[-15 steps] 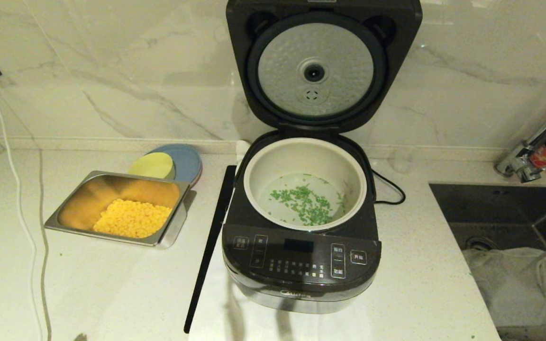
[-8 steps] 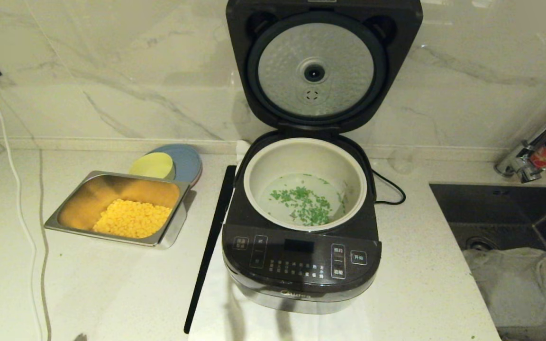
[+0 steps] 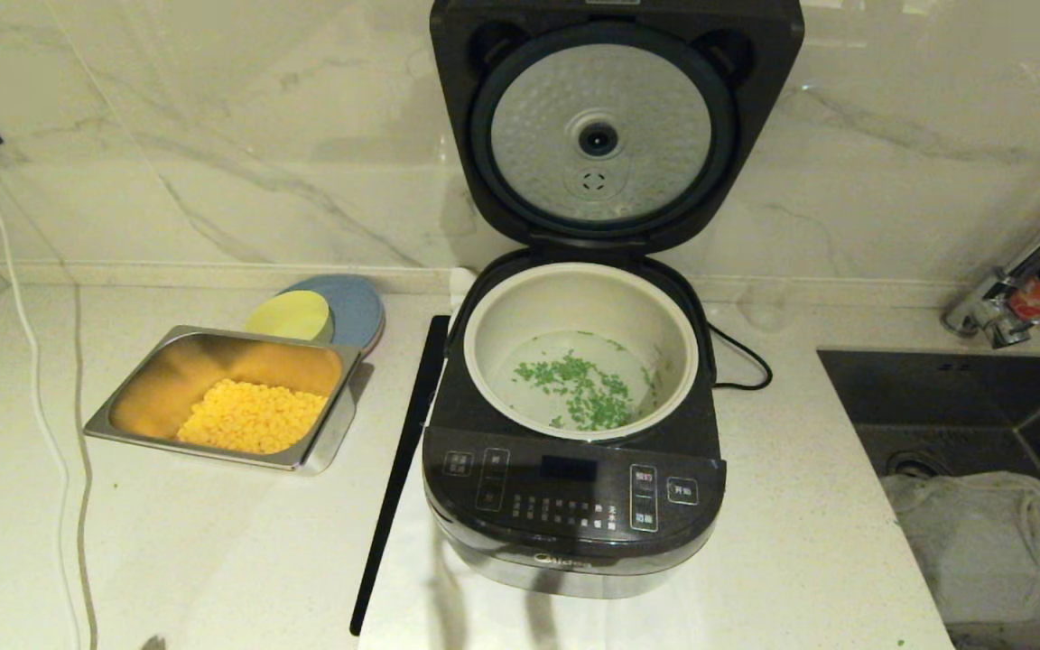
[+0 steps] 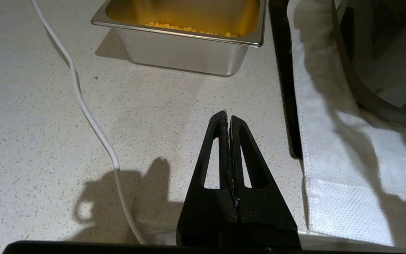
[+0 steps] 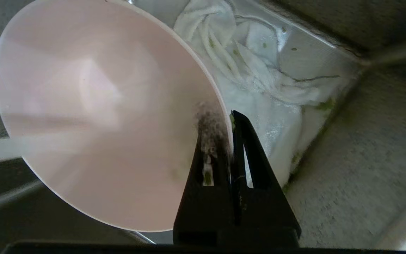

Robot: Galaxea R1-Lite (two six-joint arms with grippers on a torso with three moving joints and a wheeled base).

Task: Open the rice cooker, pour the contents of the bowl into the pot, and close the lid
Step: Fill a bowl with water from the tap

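Observation:
My right gripper is to lift the pale pink bowl (image 5: 30,146) out of the sink, as water is running into the bowl, and pour into the cream pot (image 3: 581,352) before it closes the lid.
The black rice cooker (image 3: 574,506) stands in the middle of the counter with its lid (image 3: 615,135) raised upright, dimpled silver underside facing me. The cream pot (image 3: 574,298) inside holds green chopped contents (image 3: 583,388) spread over its bottom. Neither arm shows in the head view. In the right wrist view my right gripper (image 5: 229,118) is shut on the rim of the pale pink bowl (image 5: 93,116), which holds water and hangs over the sink's white cloth (image 5: 259,70). My left gripper (image 4: 227,114) is shut, holding nothing, above the counter near the steel tray (image 4: 182,53).
A steel tray (image 3: 123,397) of yellow corn sits left of the cooker, with a yellow bowl (image 3: 290,316) and a blue plate (image 3: 353,302) behind it. A black strip (image 3: 403,451) lies beside the cooker, and a white cord (image 3: 32,379) runs far left. A sink (image 3: 935,397) and faucet (image 3: 1016,280) are on the right.
The green bits have drifted slightly in the pot. A pale streak at the sink's right edge is gone from the head view. Cooker and lid have not moved.

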